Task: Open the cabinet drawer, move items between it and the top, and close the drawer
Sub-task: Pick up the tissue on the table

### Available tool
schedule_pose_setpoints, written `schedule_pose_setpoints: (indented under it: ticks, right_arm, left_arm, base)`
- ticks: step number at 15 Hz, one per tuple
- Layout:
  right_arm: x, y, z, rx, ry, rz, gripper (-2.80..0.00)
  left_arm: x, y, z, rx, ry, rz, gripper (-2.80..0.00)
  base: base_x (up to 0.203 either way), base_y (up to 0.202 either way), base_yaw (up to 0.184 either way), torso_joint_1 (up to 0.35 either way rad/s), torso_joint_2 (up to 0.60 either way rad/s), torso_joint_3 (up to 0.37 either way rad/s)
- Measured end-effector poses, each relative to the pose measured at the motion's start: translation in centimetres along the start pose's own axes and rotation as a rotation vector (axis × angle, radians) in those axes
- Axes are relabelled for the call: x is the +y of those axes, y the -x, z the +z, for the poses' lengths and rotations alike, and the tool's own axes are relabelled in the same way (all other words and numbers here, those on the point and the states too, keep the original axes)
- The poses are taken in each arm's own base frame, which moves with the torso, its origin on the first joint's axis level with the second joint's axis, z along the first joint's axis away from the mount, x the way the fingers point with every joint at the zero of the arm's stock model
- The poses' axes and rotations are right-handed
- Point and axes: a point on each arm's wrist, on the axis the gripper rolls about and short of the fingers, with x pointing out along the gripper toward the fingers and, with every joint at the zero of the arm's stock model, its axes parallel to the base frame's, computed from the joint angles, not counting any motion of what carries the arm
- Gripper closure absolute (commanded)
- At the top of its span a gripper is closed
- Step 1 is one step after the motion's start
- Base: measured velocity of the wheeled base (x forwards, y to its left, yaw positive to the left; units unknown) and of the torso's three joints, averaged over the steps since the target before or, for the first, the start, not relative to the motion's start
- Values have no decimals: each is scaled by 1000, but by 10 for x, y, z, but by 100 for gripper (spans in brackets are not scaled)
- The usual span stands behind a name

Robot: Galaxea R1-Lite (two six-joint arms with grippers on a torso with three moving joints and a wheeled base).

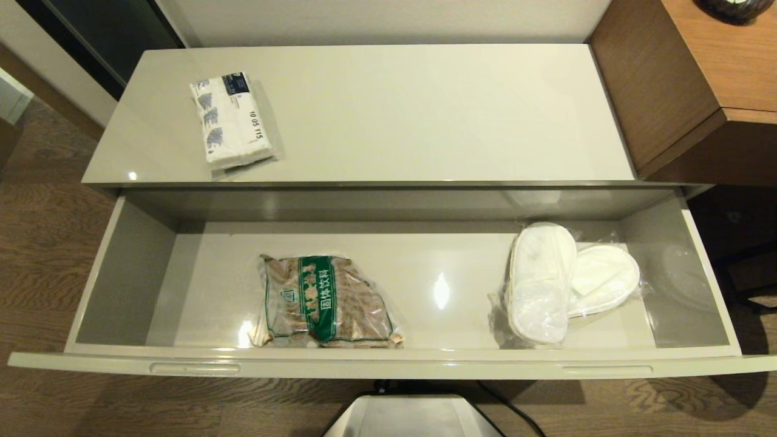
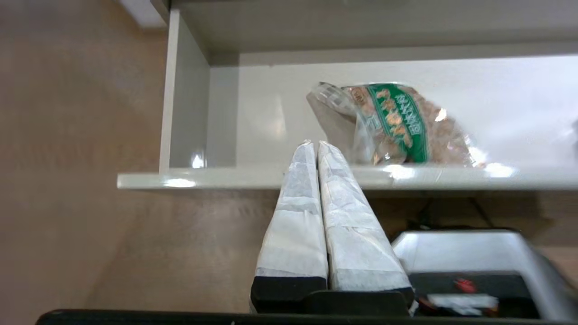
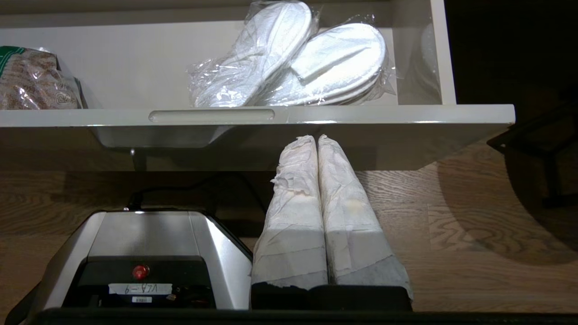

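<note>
The tissue pack (image 1: 229,116) is lying free on the top behind the open drawer. My left gripper should go on toward the pack's near end (image 1: 238,155) before it opens there.
The cabinet drawer (image 1: 388,364) stands pulled fully out below the glossy cream top (image 1: 425,121). A white tissue pack (image 1: 232,119) with dark blue print lies on the top at its left. Film-wrapped white slippers (image 1: 564,282) rest in the drawer's right part and show in the right wrist view as slippers (image 3: 293,63). Neither arm appears in the head view. My left gripper (image 2: 314,143) is shut and empty, held low in front of the drawer's left front edge (image 2: 226,178). My right gripper (image 3: 316,137) is shut and empty, below the drawer's front edge (image 3: 361,115).
A brown packet with a green band (image 1: 328,301) lies in the drawer's left-middle, seen also as the packet (image 2: 397,124). A brown wooden desk (image 1: 698,79) adjoins the cabinet on the right. My silver base (image 1: 413,416) sits on the wood floor under the drawer front.
</note>
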Motion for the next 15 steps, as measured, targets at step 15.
schedule_pose_setpoints:
  ticks: [15]
  right_arm:
    - [0, 0, 0, 1, -1, 0, 0]
  left_arm:
    - [-15, -334, 142, 277, 615, -134, 0]
  base:
    - [0, 0, 0, 0, 0, 0]
